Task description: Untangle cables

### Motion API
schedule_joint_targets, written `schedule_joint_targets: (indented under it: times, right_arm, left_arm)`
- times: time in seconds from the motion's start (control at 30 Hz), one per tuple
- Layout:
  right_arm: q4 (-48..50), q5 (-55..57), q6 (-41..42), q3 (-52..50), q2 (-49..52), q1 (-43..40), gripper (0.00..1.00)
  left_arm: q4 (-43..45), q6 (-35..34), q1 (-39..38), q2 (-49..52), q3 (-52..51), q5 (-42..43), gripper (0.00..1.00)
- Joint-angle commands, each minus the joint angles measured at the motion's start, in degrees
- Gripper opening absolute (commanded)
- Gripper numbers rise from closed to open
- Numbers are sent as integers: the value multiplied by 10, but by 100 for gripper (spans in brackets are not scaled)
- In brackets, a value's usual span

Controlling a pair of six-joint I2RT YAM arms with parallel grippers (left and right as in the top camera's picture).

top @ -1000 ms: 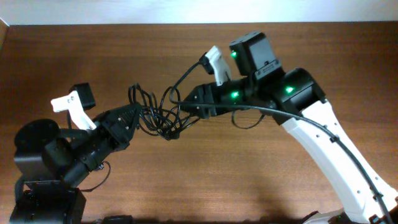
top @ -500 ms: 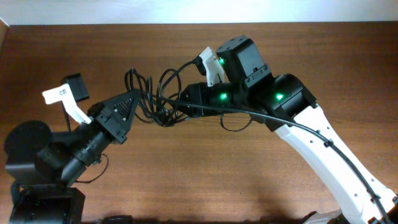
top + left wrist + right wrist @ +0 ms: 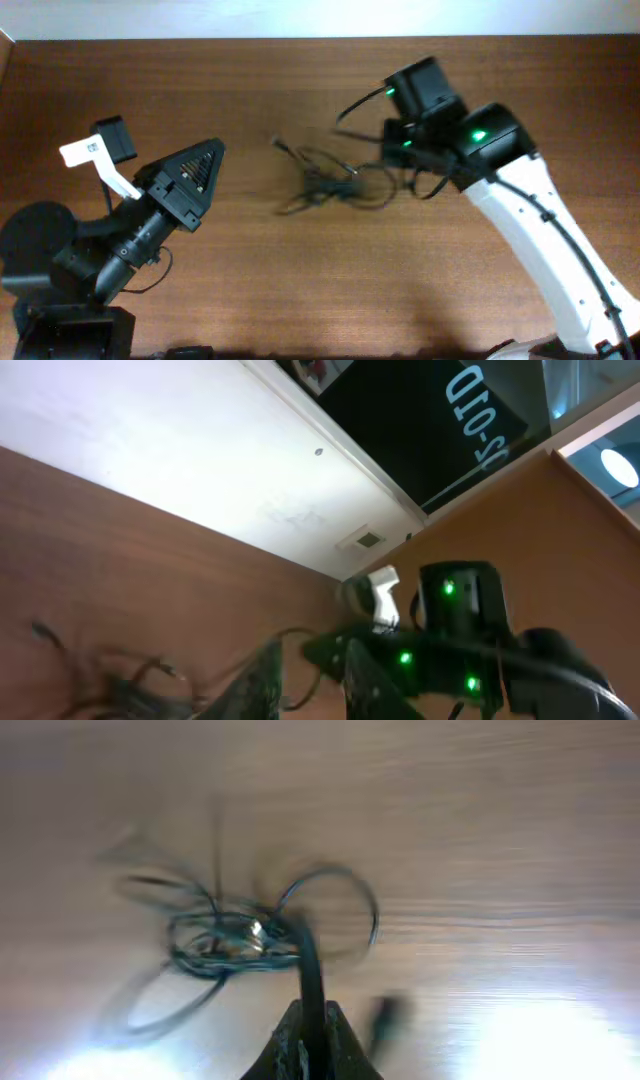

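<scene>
The whole tangle (image 3: 326, 186) drags behind the strand of cable in my right gripper. Next, I lift the cables back toward my left gripper so I can work on them with both grippers.
The cables (image 3: 325, 182) hang as a loose, blurred black tangle over the wooden table (image 3: 300, 280) between the two arms. The right wrist view shows the tangle (image 3: 230, 940) below my right gripper (image 3: 310, 1012), which is shut on one black strand that runs up from the tangle into the jaws. My left gripper (image 3: 212, 152) stands to the left of the tangle and apart from it. In the left wrist view its fingers (image 3: 265, 680) show a narrow gap with nothing in it, and the cables (image 3: 130, 680) are a blur at lower left.
The right arm (image 3: 500, 190) reaches in from the lower right, and its own thick black wire loops near the wrist (image 3: 430, 100). The left arm's base (image 3: 60, 260) fills the lower left corner. A pale wall edge (image 3: 300, 20) borders the table's far side.
My left gripper let go of the tangle and rose a little. My right gripper shut on a strand and moved right, and the tangle now hangs farther right.
</scene>
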Motion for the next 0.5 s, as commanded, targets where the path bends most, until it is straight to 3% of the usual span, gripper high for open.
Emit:
schedule_joint_targets:
  times: [0.0, 0.07, 0.13, 0.2, 0.3, 0.4, 0.47]
  right_arm:
    - [-32, 45, 1, 2, 1, -89, 4]
    - [-50, 26, -23, 2, 1, -116, 4]
    - [-49, -15, -85, 2, 1, -125, 4]
    - [-33, -77, -154, 2, 1, -124, 4]
    - [34, -317, -239, 2, 1, -124, 4]
    - [146, -558, -239, 2, 0, -123, 4]
    - [217, -685, -223, 2, -4, -123, 4]
  left_arm:
    - [3, 38, 1, -2, 12, 4, 22]
    - [3, 40, 1, -2, 12, 4, 25]
    - [1, 45, 1, -2, 12, 7, 35]
    - [-4, 109, 1, -2, 12, 36, 41]
    - [-49, 292, 1, -2, 12, 154, 61]
    - [-120, 343, 1, -2, 12, 155, 74]
    - [-163, 349, 1, -2, 12, 97, 82]
